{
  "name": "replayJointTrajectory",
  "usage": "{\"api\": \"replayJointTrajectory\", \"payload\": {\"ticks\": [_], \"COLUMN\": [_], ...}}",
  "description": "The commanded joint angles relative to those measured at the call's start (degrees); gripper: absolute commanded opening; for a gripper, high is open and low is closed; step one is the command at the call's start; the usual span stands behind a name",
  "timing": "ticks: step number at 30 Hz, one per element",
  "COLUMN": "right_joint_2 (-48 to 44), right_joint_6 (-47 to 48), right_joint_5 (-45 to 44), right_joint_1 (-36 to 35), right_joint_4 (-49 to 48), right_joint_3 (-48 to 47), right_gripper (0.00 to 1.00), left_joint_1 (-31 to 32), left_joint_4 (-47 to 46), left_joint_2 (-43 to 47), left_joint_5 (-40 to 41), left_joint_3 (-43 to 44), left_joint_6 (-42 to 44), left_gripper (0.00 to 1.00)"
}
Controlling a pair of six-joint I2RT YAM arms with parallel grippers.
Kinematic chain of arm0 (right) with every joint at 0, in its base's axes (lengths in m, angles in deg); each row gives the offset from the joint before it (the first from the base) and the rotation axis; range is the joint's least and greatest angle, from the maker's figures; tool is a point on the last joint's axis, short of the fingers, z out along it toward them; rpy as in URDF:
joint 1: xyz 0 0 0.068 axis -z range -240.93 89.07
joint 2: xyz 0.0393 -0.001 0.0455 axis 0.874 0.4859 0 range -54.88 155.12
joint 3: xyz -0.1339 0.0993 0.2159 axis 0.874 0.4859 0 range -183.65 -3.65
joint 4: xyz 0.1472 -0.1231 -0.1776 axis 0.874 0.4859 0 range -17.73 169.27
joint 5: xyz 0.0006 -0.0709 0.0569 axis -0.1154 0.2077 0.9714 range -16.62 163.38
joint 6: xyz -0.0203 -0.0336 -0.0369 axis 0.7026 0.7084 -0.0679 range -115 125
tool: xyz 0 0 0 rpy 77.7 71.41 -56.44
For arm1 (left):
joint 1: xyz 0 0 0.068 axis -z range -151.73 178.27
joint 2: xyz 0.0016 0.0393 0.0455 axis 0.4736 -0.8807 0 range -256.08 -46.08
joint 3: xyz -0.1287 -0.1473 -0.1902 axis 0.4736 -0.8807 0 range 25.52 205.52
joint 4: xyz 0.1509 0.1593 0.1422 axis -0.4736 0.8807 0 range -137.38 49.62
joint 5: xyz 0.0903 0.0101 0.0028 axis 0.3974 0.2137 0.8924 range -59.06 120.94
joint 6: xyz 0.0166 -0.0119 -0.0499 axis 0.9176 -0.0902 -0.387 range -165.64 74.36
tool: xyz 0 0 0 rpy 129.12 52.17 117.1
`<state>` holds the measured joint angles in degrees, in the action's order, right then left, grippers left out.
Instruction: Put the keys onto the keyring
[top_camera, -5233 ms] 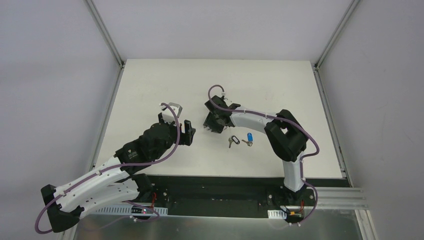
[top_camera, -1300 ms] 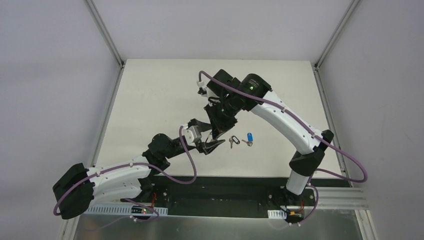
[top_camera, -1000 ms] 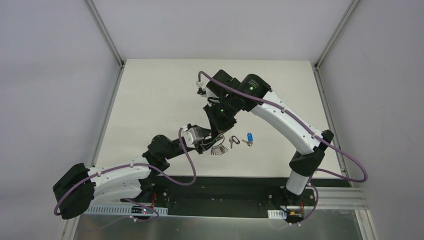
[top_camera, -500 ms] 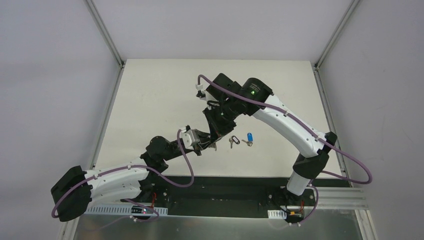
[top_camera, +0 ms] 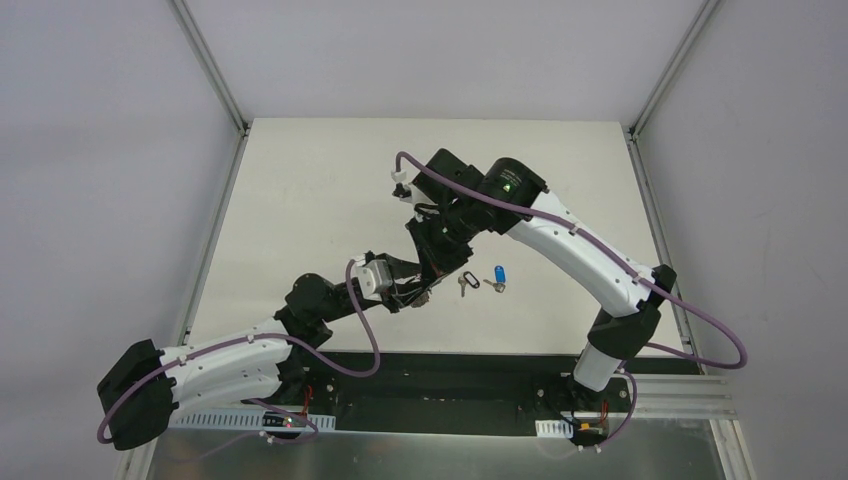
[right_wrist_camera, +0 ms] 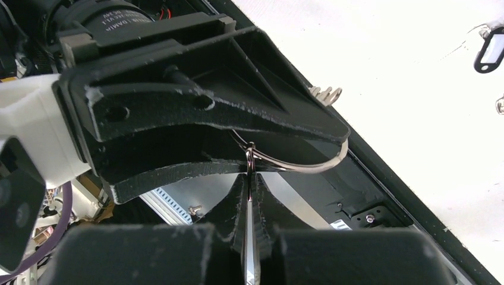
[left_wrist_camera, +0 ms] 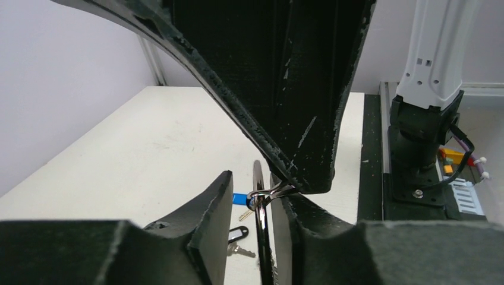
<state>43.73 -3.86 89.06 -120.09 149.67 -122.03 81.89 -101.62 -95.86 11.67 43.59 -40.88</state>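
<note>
Next, I clamp the keyring beside the bent wire loop [left_wrist_camera: 272, 192] with my left gripper before my right gripper opens, because the keyring [left_wrist_camera: 262, 233] stands loose between my left gripper's fingers.
The keyring [left_wrist_camera: 260, 237] stands edge-on between my left gripper's [left_wrist_camera: 252, 184] fingers. It lies against the right finger, and a gap separates it from the left one. My right gripper [right_wrist_camera: 248, 178] is shut on the bent wire hook [right_wrist_camera: 249, 237] that is attached to the keyring [right_wrist_camera: 309, 166]. In the top view the left gripper [top_camera: 420, 290] and the right gripper [top_camera: 432, 272] meet tip to tip above the table. The blue-headed key [top_camera: 499, 273] and the black-headed key [top_camera: 467, 281] lie loose on the table just to the right. In the left wrist view the blue key [left_wrist_camera: 241, 199] and the black key [left_wrist_camera: 238, 234] lie behind the fingers.
The white table [top_camera: 320, 190] ends in a black strip [top_camera: 450, 365] at the near edge, where both arm bases are bolted. Small metal tips [right_wrist_camera: 324, 92] poke out behind the left gripper's finger. Grey walls and metal posts [top_camera: 210, 65] close in the table.
In the last second the left gripper has drawn slightly left, away from the right gripper's tip. Metal bits that hung below it a second ago are mostly hidden now. Both loose keys have stayed put.
</note>
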Motion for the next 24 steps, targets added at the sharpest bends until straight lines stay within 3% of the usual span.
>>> {"api": "replayJointTrajectory", "payload": {"ticks": [1, 5, 16, 17, 18, 21, 24], "right_joint_2": [-0.9, -0.7, -0.1, -6.2, -0.9, -0.2, -0.3], "right_joint_6": [-1.1, -1.5, -2.5, -2.6, -2.6, -2.8, -3.0], "right_joint_5": [1.0, 2.0, 4.3, 4.5, 4.8, 5.1, 5.3], "right_joint_1": [-0.5, -0.6, -0.8, -0.8, -0.8, -1.0, -1.2], "right_joint_4": [2.3, 1.9, 2.4, 2.3, 2.3, 2.1, 2.0], "right_joint_3": [-2.2, -2.8, -3.9, -3.8, -3.9, -3.8, -3.7], "right_gripper": [0.00, 0.00, 0.00, 0.00, 0.00, 0.00, 0.00], "left_joint_1": [0.0, -0.1, 0.0, 0.0, -0.1, -0.1, -0.1], "left_joint_4": [-6.0, -6.1, -10.6, -10.9, -11.1, -11.8, -12.3], "left_joint_2": [2.2, 2.1, 1.3, 1.2, 1.2, 1.1, 1.6], "left_joint_5": [-2.9, -4.5, -4.5, -4.5, -4.6, -5.0, -5.5], "left_joint_3": [1.2, 1.3, 0.5, 0.5, 0.4, 0.3, 0.2], "left_joint_6": [-1.5, -2.2, -2.6, -2.7, -2.8, -3.1, -3.3], "left_gripper": [0.33, 0.38, 0.36, 0.34, 0.31, 0.12, 0.00]}}
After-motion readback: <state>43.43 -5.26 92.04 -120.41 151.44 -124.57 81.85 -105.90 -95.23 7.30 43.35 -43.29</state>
